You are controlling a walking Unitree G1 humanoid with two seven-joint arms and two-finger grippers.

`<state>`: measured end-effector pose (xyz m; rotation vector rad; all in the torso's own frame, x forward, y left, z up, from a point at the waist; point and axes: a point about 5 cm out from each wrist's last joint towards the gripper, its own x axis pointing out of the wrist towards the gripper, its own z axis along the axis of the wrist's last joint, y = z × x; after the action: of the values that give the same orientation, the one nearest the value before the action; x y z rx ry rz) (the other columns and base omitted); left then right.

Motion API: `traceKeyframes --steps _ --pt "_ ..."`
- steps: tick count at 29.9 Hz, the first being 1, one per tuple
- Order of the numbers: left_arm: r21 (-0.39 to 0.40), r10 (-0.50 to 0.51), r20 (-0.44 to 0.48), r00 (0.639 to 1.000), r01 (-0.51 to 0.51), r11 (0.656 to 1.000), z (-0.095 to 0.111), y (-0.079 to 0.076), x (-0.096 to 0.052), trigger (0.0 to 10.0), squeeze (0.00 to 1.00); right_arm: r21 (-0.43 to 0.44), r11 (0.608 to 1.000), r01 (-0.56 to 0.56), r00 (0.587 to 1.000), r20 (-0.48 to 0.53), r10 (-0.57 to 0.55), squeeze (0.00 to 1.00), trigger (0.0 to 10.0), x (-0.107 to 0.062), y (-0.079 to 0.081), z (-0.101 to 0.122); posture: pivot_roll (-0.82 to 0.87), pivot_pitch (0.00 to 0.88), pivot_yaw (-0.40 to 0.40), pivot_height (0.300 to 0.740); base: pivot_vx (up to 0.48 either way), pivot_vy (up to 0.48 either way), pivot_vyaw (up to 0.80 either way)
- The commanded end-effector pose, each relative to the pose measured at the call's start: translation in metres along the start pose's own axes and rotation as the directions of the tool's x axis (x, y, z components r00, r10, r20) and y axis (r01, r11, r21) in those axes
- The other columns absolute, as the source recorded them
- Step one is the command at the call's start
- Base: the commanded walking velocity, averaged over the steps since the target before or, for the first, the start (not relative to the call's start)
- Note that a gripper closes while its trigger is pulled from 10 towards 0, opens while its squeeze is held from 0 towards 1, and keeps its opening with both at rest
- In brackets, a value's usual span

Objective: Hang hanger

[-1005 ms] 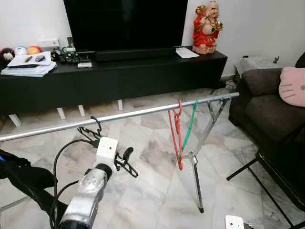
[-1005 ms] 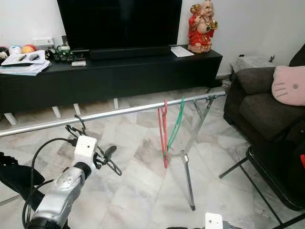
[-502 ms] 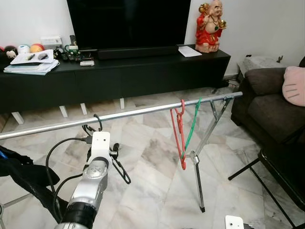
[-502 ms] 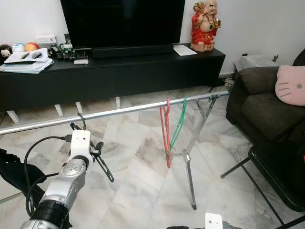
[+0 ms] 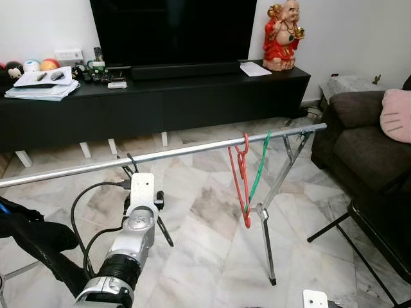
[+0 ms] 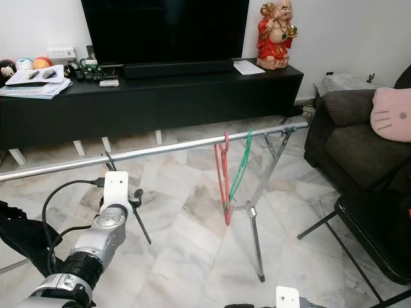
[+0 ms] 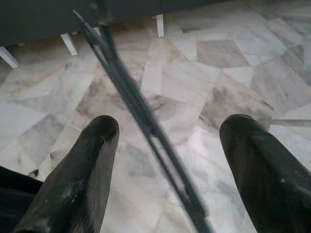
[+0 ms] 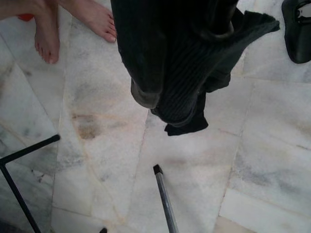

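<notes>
I expect the black plastic hanger [image 5: 165, 232] to come off alone when I lift it, because the hook [image 5: 133, 162] just loops over the silver rail, clear of the other hangers.
A black plastic hanger [image 5: 164, 232] hangs by its hook from the silver rail [image 5: 192, 151], left of the middle. My left gripper [image 7: 167, 131] is open just behind and below the hook, and the hanger [image 7: 141, 111] runs blurred through the gap without touching either of the fingers [image 7: 92, 160]. From the head, the left gripper [image 5: 148, 196] sits under the rail behind its white wrist block. Further right on the rail hang a red hanger [image 5: 239, 173] and a green hanger [image 5: 259, 168]. My right arm hangs idle, its white wrist block [image 5: 314, 298] at the bottom edge.
The rack's leg [image 5: 266, 237] stands on marble floor. A black TV stand [image 5: 160, 96] lines the far wall and a dark sofa [image 5: 366, 141] stands at right. Black cloth [image 5: 32, 237] lies at lower left. A person's bare feet [image 8: 48, 34] stand beside dark cloth [image 8: 175, 63].
The left gripper moved a little and went lower. The hanger hangs from the rail between the open fingers.
</notes>
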<state>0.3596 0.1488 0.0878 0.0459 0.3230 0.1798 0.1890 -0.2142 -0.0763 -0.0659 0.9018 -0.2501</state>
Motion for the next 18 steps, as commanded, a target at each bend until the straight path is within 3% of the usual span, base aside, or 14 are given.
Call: traceKeyframes --steps 1,10,11,15,18 --pt "-0.017 -0.004 -0.003 1.000 0.004 1.000 0.002 -0.007 0.001 10.0 0.00 0.004 1.000 0.006 1.000 -0.004 -0.006 0.00 10.0 0.000 0.000 0.000 0.03 0.000 -0.001 0.740 0.000 0.000 0.00" --pt "0.011 0.022 -0.015 1.000 -0.022 1.000 -0.002 -0.011 0.004 10.0 0.00 0.009 1.000 0.011 1.000 -0.004 -0.011 0.00 10.0 -0.001 0.000 -0.003 0.00 0.000 0.016 0.740 0.000 0.000 0.00" --pt "0.021 0.042 -0.012 0.999 -0.041 0.999 -0.001 -0.009 0.004 0.0 0.00 0.010 1.000 0.012 1.000 -0.005 -0.012 0.00 10.0 -0.001 -0.001 -0.005 0.00 0.000 0.019 0.740 0.000 0.000 0.00" --pt "0.052 0.106 -0.028 0.994 -0.105 0.993 -0.004 -0.002 0.006 0.0 0.00 0.013 1.000 0.015 1.000 -0.008 -0.015 0.00 10.0 -0.002 -0.001 -0.008 -0.01 0.000 0.024 0.740 0.000 0.000 0.00" --pt "0.049 0.129 -0.042 0.991 -0.127 0.991 -0.006 0.000 0.006 1.4 0.00 0.013 1.000 0.016 1.000 -0.013 -0.015 0.00 10.0 -0.003 -0.001 -0.012 -0.02 0.000 0.026 0.740 0.000 0.000 0.00"
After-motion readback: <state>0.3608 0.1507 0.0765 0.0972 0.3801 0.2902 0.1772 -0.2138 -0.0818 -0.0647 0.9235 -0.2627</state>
